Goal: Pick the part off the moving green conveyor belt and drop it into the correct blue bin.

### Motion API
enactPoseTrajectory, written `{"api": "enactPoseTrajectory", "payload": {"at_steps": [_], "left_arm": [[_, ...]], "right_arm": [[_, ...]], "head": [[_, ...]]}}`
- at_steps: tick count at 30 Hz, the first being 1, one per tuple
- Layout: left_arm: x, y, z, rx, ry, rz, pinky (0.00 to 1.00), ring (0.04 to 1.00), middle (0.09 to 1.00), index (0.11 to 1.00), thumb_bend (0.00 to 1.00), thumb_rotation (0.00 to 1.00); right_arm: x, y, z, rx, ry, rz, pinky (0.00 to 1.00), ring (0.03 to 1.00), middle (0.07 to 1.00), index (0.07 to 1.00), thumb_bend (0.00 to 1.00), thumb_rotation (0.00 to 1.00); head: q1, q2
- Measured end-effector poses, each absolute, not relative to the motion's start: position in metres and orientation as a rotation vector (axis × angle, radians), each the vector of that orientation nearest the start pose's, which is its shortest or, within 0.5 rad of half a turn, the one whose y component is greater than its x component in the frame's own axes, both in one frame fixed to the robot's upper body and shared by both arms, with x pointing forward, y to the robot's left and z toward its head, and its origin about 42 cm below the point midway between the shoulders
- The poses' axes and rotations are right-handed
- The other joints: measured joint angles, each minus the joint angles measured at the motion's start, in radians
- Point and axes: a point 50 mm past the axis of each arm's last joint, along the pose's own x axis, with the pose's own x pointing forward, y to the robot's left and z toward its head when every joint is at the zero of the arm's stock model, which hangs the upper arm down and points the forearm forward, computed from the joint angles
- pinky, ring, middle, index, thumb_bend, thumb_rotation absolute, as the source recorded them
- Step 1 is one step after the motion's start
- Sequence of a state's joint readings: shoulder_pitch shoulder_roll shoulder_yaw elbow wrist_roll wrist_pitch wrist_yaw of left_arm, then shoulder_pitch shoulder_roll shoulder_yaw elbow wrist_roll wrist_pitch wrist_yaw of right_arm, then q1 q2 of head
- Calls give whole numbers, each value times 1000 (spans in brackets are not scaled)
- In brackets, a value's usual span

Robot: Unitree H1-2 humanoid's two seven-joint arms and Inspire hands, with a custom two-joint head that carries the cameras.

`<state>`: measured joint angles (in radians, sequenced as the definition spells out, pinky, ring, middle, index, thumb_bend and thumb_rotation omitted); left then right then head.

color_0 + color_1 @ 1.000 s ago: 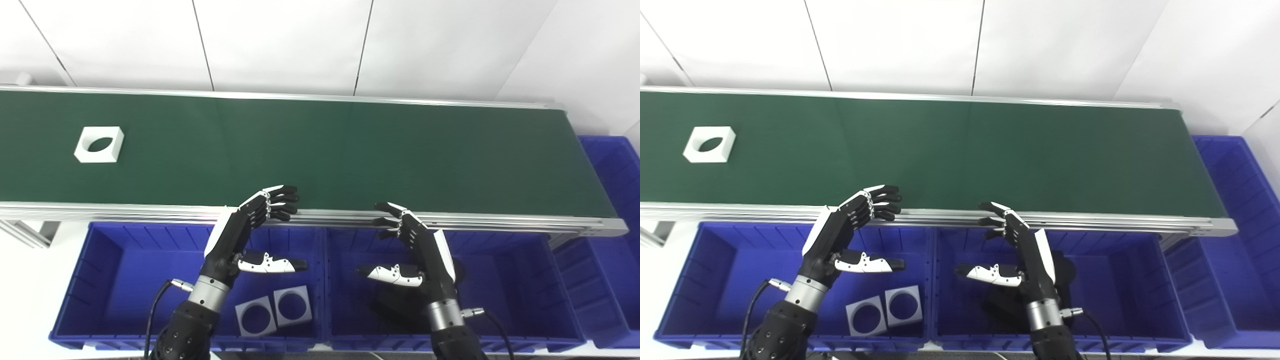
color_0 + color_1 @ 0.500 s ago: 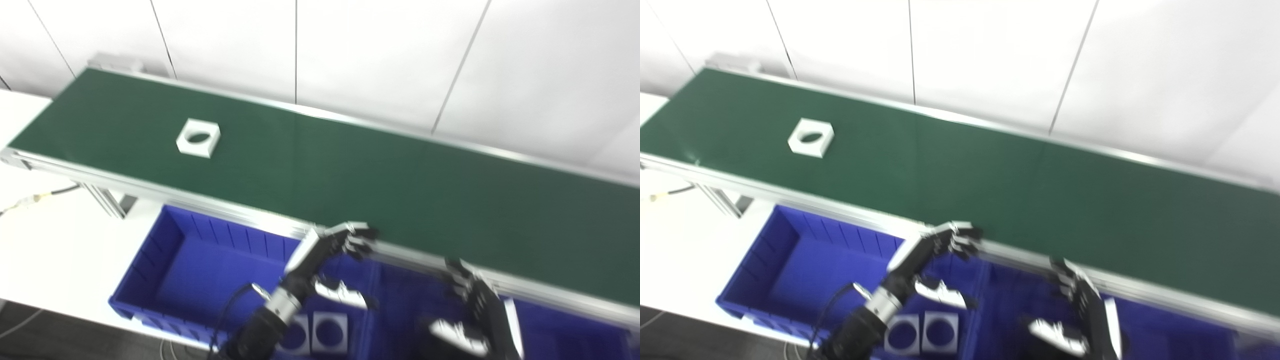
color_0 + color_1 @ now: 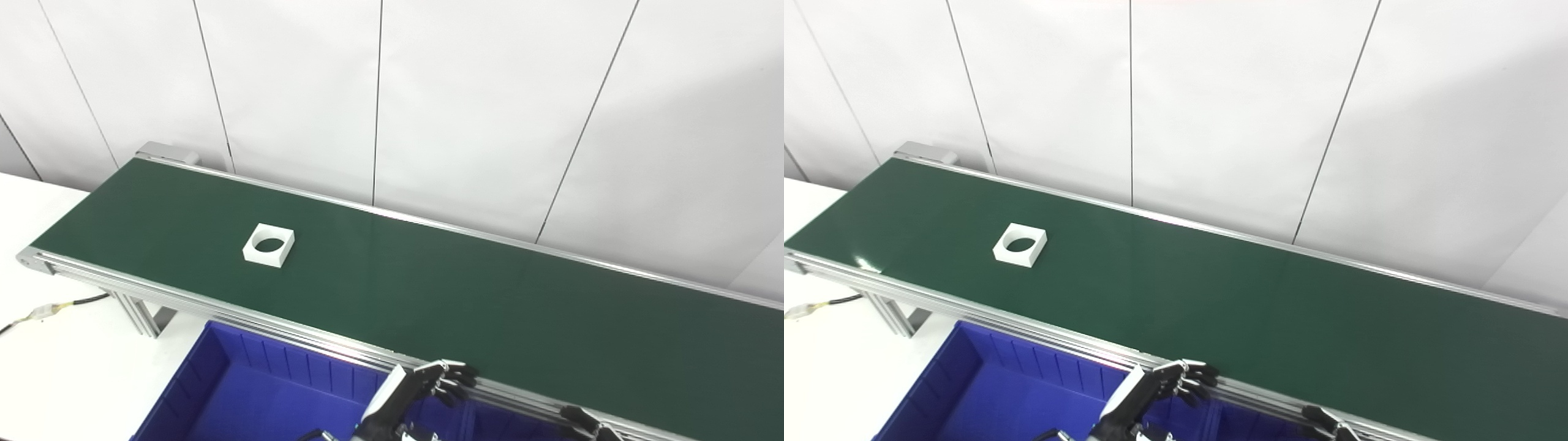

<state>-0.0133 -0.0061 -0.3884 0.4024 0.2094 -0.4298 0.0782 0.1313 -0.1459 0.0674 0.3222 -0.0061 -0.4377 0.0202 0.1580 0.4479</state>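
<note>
The white square part (image 3: 269,245) has thick, flat sides (image 3: 262,257). I expect it to tumble over and end up standing on edge when I drop it into the blue bin.
A white square part with a round hole (image 3: 269,245) lies on the green conveyor belt (image 3: 429,294) toward its left end; it also shows in the right eye view (image 3: 1020,245). My left hand (image 3: 416,392) is at the bottom edge, open and empty, fingers over the belt's near rail, far right of the part. Only the fingertips of my right hand (image 3: 582,419) show at the bottom edge. A blue bin (image 3: 257,392) sits below the belt's near rail, its inside partly cut off.
The belt's aluminium rail (image 3: 202,303) runs along the near side on a metal leg (image 3: 138,312). A cable (image 3: 49,309) lies on the white table at the left. White wall panels stand behind the belt.
The camera has swung up and to the left, so both hands and the bins have dropped to the bottom edge. The white part has travelled rightward along the belt.
</note>
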Motion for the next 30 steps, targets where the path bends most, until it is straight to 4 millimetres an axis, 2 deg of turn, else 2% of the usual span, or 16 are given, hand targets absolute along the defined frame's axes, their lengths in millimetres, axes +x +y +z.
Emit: {"api": "enactPoseTrajectory", "payload": {"at_steps": [10, 19, 25, 30], "left_arm": [[245, 109, 18, 184, -78, -412, 588, 652, 738, 748, 838, 0], [245, 109, 21, 165, -86, -406, 589, 649, 734, 749, 832, 0], [248, 101, 53, 148, -212, -417, 579, 646, 745, 754, 847, 0], [258, 93, 87, 235, -373, -458, 563, 661, 773, 774, 823, 46]], "right_arm": [[214, -252, 9, -158, 14, 65, 547, 682, 792, 716, 984, 187], [214, -251, 9, -169, 12, 64, 546, 683, 794, 718, 971, 187], [216, -252, 8, -160, 12, 61, 552, 690, 802, 723, 960, 174], [222, -254, 8, -154, 10, 64, 550, 684, 802, 730, 946, 164]], "head": [[-18, 6], [9, 17], [44, 18], [61, 15]]}}
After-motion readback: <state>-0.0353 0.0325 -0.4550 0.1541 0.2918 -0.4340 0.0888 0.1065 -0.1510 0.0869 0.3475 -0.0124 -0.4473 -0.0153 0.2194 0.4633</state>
